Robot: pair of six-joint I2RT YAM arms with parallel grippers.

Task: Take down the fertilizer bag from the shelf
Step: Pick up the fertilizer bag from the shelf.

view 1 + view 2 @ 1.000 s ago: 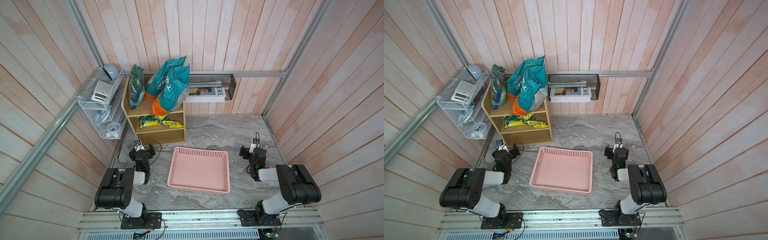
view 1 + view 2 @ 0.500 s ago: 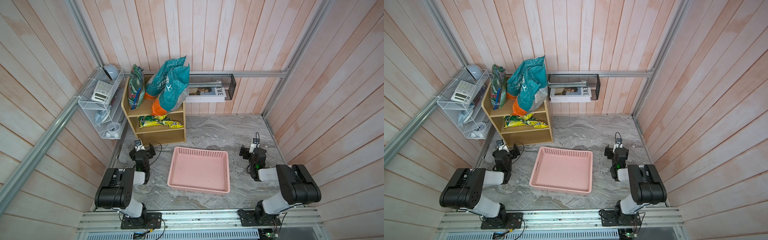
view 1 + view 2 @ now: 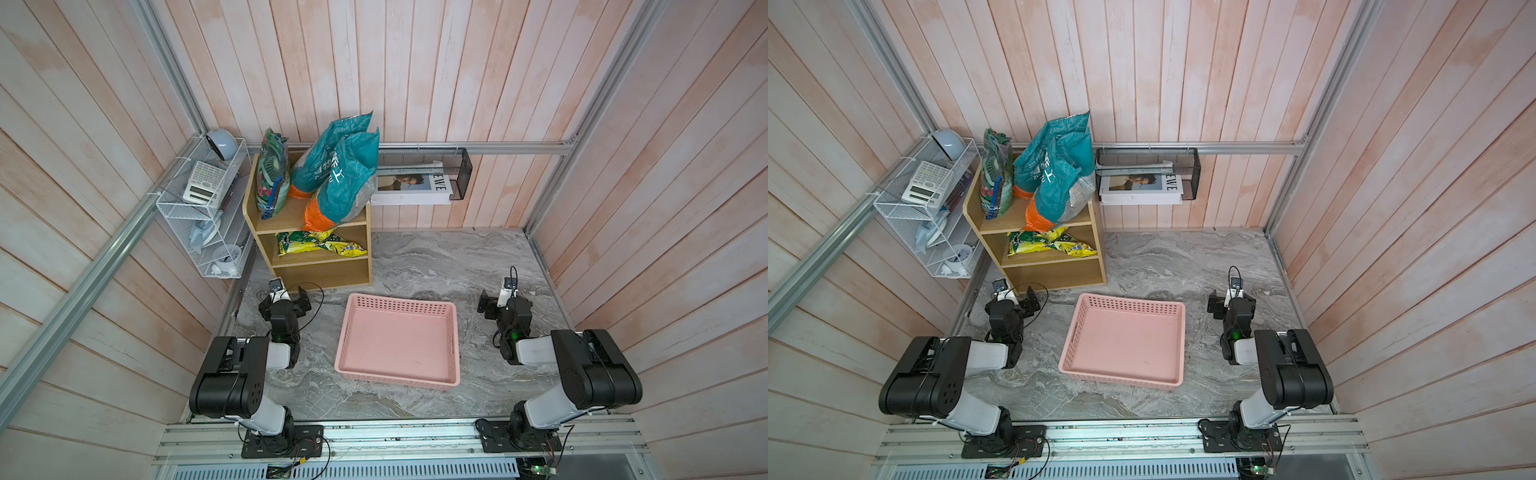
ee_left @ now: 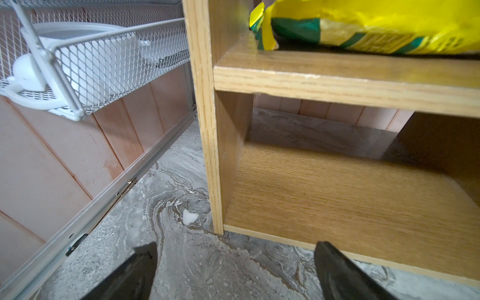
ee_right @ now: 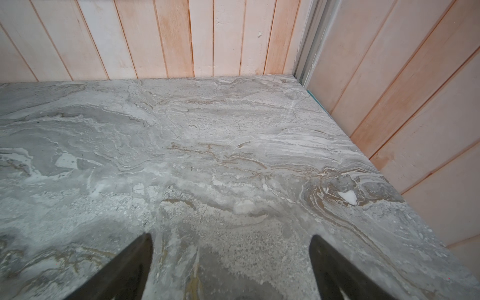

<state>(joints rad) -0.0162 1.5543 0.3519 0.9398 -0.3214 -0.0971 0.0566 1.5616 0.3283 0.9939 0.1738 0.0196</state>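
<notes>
I need to lift my left gripper to the top level and grab the green floral bag [image 3: 272, 176], because the gripper is hovering low in front of the shelf's bottom level [image 3: 324, 276].
The oak shelf [image 3: 322, 275] [image 3: 1054, 276] stands at the back left. Its top tier holds two tall teal-and-orange bags [image 3: 345, 183] [image 3: 1059, 183] and a green floral bag [image 3: 272, 178] [image 3: 995, 174]. A yellow-green bag [image 3: 320, 243] [image 3: 1050, 243] [image 4: 363, 26] lies on the middle tier. Which one is the fertilizer bag I cannot tell. My left gripper [image 3: 284, 303] [image 3: 1013, 303] [image 4: 235, 246] hovers low and open before the shelf's bottom left corner, holding nothing. My right gripper [image 3: 505, 301] [image 3: 1232, 305] [image 5: 231, 237] is open over bare marble at the right.
A pink basket [image 3: 399, 299] [image 3: 1129, 301] sits on the floor between the arms. A white wire rack [image 3: 203, 208] [image 4: 104, 59] hangs on the left wall beside the shelf. A black mesh basket [image 3: 461, 174] with a book [image 3: 411, 189] hangs right of the shelf.
</notes>
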